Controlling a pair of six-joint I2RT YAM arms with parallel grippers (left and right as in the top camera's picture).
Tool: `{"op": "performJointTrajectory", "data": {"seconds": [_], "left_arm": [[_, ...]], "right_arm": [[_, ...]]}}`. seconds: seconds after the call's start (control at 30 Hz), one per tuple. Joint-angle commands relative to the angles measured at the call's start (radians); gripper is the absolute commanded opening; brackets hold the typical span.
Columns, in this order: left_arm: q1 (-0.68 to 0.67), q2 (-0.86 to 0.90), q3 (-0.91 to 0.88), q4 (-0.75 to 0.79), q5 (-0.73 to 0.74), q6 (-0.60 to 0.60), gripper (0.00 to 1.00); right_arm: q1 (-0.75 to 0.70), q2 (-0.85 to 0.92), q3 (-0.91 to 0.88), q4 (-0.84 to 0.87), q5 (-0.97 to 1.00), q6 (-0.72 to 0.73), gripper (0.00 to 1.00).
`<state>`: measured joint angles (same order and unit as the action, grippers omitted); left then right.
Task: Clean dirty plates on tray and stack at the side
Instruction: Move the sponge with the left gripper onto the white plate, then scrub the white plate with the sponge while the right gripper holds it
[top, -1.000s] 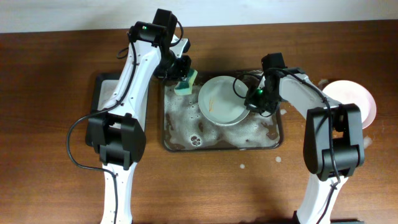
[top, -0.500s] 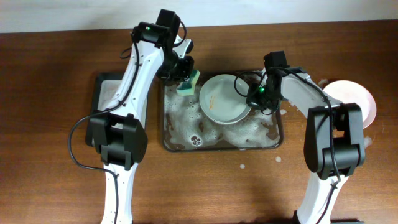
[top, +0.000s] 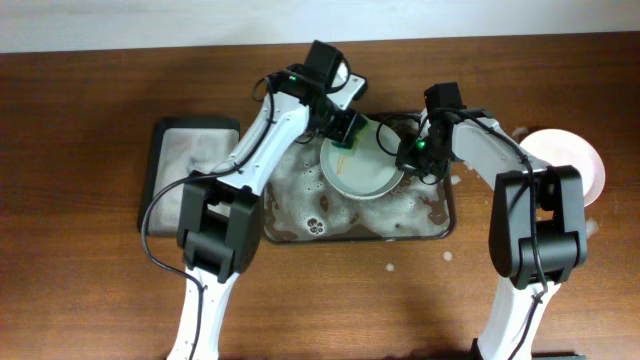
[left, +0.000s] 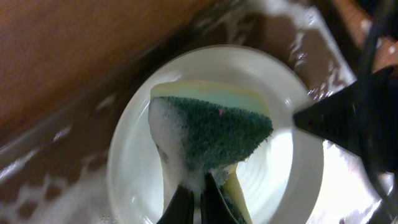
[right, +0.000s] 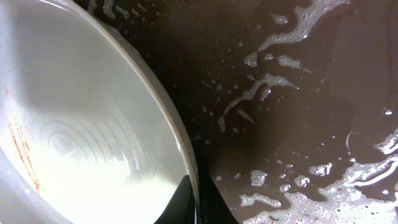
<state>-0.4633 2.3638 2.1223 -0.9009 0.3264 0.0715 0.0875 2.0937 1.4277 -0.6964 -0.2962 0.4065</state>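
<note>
The sponge is up at the plate's far rim (top: 357, 122) and orange-red smears are still on the plate's inside. Next, my left gripper pulls the sponge back across those smears (right: 23, 152).
A white plate (top: 360, 163) sits tilted in the sudsy dark tray (top: 430, 228). My right gripper (top: 407, 155) is shut on the plate's right rim, with the rim between its fingers in the right wrist view (right: 192, 199). The plate's inside (right: 74, 143) shows faint orange-red smears at its left. My left gripper (top: 350, 132) is shut on a green and yellow sponge (left: 214, 134) and holds it over the plate's upper part (left: 137, 162). A pale pink plate (top: 572, 165) lies on the table at the far right. A third plate is not in view.
A smaller dark tray (top: 180, 170) lies left of the sudsy tray. White suds cover the tray's floor (right: 292, 74). Drops of foam (top: 388, 267) lie on the wooden table in front of the tray.
My left arm has swung right, carrying the sponge from the tray's upper left corner to over the plate's upper rim. The right gripper and plate have held still.
</note>
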Motion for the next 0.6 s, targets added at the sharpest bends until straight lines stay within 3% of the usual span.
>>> {"op": "performJointTrajectory", "data": {"seconds": [0.0,0.1,0.27,0.37,0.57], "left_arm": [[-0.016,0.078,-0.003,0.025,0.023,-0.015,0.00],[-0.016,0.119,-0.003,-0.059,0.105,-0.042,0.00],[-0.010,0.120,-0.003,-0.243,0.103,-0.064,0.00],[-0.002,0.120,-0.003,-0.202,0.086,-0.064,0.00],[-0.002,0.127,-0.003,0.107,-0.132,-0.064,0.00]], "right_arm": [[-0.003,0.029,-0.024,0.001,0.045,-0.010,0.04],[-0.003,0.029,-0.024,0.001,0.045,-0.010,0.04],[-0.003,0.029,-0.024,0.005,0.045,-0.010,0.04],[-0.003,0.029,-0.024,0.005,0.045,-0.010,0.04],[-0.003,0.029,-0.024,0.004,0.045,-0.010,0.04]]}}
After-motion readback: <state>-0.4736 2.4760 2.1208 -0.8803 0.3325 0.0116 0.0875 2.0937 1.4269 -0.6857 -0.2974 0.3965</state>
